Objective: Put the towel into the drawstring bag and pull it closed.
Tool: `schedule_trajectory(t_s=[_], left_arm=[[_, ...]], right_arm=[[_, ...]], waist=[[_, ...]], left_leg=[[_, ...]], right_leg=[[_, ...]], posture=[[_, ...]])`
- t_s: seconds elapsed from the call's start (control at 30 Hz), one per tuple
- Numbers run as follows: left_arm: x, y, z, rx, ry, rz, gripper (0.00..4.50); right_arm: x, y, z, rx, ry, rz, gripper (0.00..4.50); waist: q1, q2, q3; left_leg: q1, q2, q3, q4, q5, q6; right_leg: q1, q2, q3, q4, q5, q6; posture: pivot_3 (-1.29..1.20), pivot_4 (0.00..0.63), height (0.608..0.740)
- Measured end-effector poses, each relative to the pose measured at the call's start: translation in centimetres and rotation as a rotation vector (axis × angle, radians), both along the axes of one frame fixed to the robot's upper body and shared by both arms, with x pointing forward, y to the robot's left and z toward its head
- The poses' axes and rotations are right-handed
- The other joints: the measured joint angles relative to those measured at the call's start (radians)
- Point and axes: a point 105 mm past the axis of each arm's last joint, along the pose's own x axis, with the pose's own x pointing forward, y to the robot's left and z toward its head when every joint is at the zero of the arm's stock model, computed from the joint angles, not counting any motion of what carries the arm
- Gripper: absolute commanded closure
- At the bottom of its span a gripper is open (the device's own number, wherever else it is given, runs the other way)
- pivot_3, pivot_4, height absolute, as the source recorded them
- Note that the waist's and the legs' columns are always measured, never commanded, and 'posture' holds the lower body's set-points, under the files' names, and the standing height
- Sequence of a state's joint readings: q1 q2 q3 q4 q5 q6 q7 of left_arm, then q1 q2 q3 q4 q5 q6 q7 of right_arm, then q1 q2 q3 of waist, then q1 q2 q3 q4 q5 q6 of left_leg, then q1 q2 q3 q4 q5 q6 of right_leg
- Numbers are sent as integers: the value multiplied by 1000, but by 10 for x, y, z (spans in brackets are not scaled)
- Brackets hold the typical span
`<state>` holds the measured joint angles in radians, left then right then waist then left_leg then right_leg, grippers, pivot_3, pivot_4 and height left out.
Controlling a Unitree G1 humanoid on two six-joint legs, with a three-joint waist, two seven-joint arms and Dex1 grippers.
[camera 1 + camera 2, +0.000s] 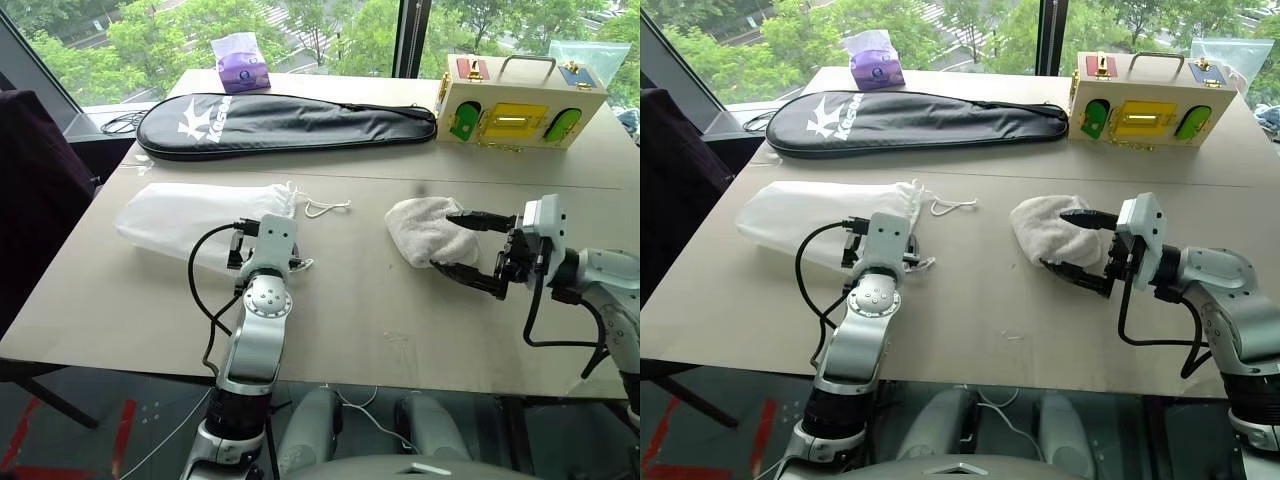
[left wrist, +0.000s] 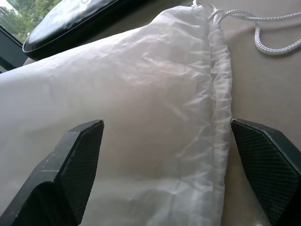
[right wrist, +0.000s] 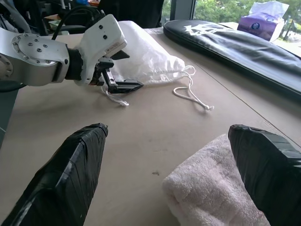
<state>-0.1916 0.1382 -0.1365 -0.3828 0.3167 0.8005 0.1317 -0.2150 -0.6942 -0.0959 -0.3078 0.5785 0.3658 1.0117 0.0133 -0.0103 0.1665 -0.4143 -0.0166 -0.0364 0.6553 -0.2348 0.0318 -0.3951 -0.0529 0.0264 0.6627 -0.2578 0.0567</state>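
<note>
Crisp crinkles run (image 2: 218, 110) along the bag's opening while the bag's body lies smooth, so the drawstring bag (image 1: 180, 218) will stay spread out when the robot raises the bag's end with the opening.
The drawstring bag (image 1: 185, 215) lies flat on the left half of the table, its gathered mouth (image 2: 218, 84) toward the middle and its white cord (image 1: 326, 207) trailing beside it. My left gripper (image 2: 167, 123) is open, low over the bag's mouth end, with the thin fabric between its fingers (image 2: 75, 165). The towel (image 1: 420, 228), a white fluffy bundle, rests right of centre. At the towel's right edge my right gripper (image 1: 443, 241) stands open, one finger (image 1: 478, 218) above the cloth and the other at its near side. In the right wrist view the towel (image 3: 211, 188) lies partly between that gripper's fingers.
A long black racket cover (image 1: 285, 122) lies across the back of the table, with a purple tissue pack (image 1: 240, 62) behind it. A wooden latch box (image 1: 520, 100) stands at the back right. A dark chair (image 1: 35, 190) stands beside the table's left edge.
</note>
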Motion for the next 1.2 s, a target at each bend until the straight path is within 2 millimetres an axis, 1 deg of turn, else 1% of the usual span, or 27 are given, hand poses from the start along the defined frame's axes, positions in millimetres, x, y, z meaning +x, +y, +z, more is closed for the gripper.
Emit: schedule_trajectory(t_s=[0.3,0.47,0.6,0.77,0.93,1.1,1.13,1.2], left_arm=[[0,10,7,-11,-41,9,35],[-1,12,3,-11,-31,18,35],[-4,17,-5,-8,-7,33,35],[-5,21,-4,4,-16,53,35],[-6,31,0,27,-36,103,35],[-9,38,-1,61,-36,135,35],[-10,39,-1,64,-37,137,268],[-10,39,0,70,-40,140,926]], right_arm=[[0,0,-1,4,3,-3,85],[0,0,-1,4,2,-4,85],[2,0,-1,1,-11,-23,85],[2,0,0,4,-20,-21,85],[2,0,0,4,-21,-21,85],[2,2,0,12,-22,-19,85],[2,2,0,14,-22,-18,34],[2,2,-1,15,-22,-17,0]], waist=[[1,0,0],[0,0,0],[1,0,0],[1,0,0],[1,0,0],[1,0,0],[1,0,0],[1,0,0]], left_leg=[[0,0,0,0,0,0],[0,0,0,0,0,0],[0,0,0,0,0,0],[0,0,0,0,0,0],[0,0,0,0,0,0],[0,0,0,0,0,0],[0,0,0,0,0,0],[0,0,0,0,0,0]], right_leg=[[0,0,0,0,0,0],[0,0,0,0,0,0],[0,0,-1,0,0,0],[0,0,-1,0,0,0],[0,0,-1,0,0,0],[0,0,-1,0,0,0],[0,0,-1,0,0,0],[0,0,-1,0,0,0]], posture=[[0,150,740],[0,150,740],[0,150,740],[0,150,740],[0,150,740],[0,150,740],[0,150,740],[0,150,740]])
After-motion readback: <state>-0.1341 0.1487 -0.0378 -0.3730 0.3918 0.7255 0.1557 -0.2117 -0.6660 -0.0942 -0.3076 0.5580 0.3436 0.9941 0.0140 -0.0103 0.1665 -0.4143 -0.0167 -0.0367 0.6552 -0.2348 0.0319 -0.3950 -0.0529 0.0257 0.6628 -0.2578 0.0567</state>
